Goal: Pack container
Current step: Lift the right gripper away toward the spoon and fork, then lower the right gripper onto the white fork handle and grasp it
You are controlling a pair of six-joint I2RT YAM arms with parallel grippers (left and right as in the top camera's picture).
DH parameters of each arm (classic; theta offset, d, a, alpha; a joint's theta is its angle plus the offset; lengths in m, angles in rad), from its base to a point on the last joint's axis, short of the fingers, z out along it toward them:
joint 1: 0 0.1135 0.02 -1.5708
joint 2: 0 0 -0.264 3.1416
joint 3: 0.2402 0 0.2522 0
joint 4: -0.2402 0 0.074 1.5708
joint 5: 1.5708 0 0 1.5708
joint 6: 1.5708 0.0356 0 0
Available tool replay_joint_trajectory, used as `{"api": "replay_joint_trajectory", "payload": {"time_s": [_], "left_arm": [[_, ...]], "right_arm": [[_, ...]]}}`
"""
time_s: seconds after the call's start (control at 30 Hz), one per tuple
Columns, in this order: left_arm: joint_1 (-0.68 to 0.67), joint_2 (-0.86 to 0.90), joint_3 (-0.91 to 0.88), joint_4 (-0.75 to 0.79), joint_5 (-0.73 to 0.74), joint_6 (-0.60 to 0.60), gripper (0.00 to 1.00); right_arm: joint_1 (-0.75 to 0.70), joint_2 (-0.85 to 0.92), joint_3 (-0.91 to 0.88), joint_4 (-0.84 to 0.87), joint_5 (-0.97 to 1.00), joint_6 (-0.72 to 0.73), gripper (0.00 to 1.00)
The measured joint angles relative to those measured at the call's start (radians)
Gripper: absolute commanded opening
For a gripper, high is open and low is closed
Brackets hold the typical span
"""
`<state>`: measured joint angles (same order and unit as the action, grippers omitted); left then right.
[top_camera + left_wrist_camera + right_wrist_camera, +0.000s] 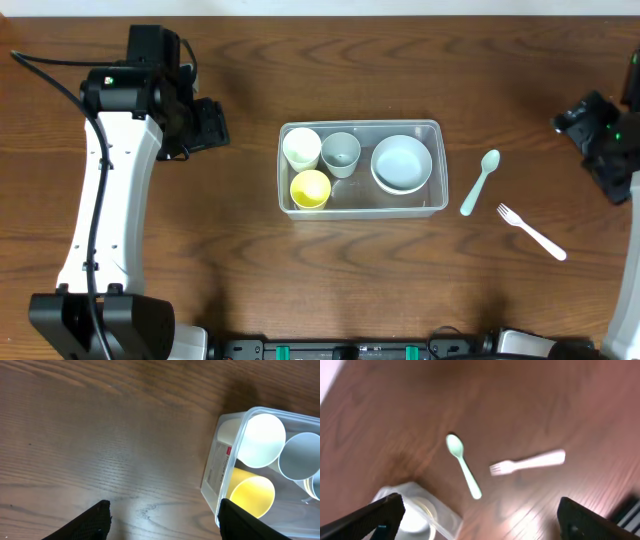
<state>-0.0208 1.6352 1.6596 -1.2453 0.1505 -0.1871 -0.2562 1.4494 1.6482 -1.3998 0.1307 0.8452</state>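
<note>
The robot's open right gripper should keep moving down to the fork's neck [522,224] and close there, as the white fork [540,239] lies clear of the mint spoon.
The clear plastic container [437,165] sits mid-table. Inside it are a white cup [301,147], a pale blue cup [340,151], a yellow cup [310,188] and a pale bowl [402,163]. A mint spoon [480,181] and a white fork [531,231] lie on the table to its right. My left gripper [165,520] is open and empty, above bare wood left of the container [212,472]. My right gripper [480,517] is open and empty, high above the spoon [463,466] and fork [527,462]; the right wrist view is blurred.
The wooden table [200,250] carries nothing else. The left arm [110,170] stands at the left, the right arm [605,140] at the far right edge.
</note>
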Motion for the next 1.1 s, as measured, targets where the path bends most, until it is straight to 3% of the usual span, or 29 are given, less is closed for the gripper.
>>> {"api": "replay_joint_trajectory", "payload": {"time_s": [0.03,0.47,0.67,0.9,1.1], "left_arm": [[0.0,0.0,0.0,-0.003,0.0,0.0,0.69],[0.0,0.0,0.0,-0.013,0.0,0.0,0.7],[0.0,0.0,0.0,-0.013,0.0,0.0,0.69],[0.0,0.0,0.0,-0.019,0.0,0.0,0.69],[0.0,0.0,0.0,-0.023,0.0,0.0,0.69]], "right_arm": [[-0.028,0.01,-0.077,0.02,-0.023,0.09,0.99],[-0.117,0.031,-0.589,0.43,-0.15,0.377,0.89],[-0.142,0.031,-0.698,0.5,-0.161,0.447,0.88],[-0.159,0.031,-0.793,0.561,-0.161,0.546,0.8],[-0.159,0.031,-0.839,0.618,-0.162,0.592,0.89]]}}
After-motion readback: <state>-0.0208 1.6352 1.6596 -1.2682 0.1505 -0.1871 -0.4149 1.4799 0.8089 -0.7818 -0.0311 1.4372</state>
